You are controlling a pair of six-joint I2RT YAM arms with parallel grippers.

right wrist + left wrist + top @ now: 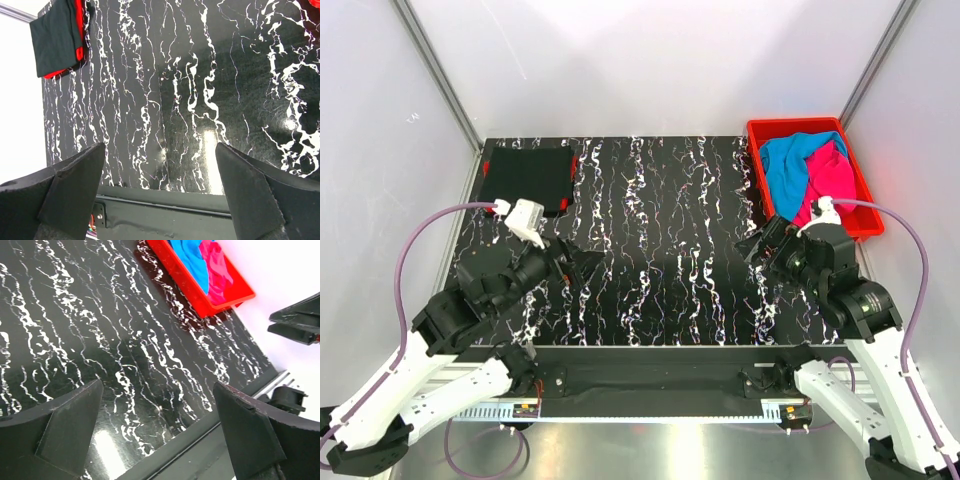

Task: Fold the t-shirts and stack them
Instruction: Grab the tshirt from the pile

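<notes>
The turquoise t-shirt's middle is clear of the hot pink t-shirt, so the robot's right gripper goes on into the red bin and closes on that part.
A black t-shirt, folded to a flat square, lies at the table's far left corner; it also shows in the right wrist view. A turquoise t-shirt and a hot pink t-shirt lie crumpled together in the red bin at the far right. Both also show in the left wrist view, turquoise and pink. My left gripper is open and empty above the table's near left. My right gripper is open and empty just in front of the bin.
The table is black with white marbling. Something red shows at the edges under the black shirt. White walls enclose the far, left and right sides. The right gripper's fingers show in the left wrist view.
</notes>
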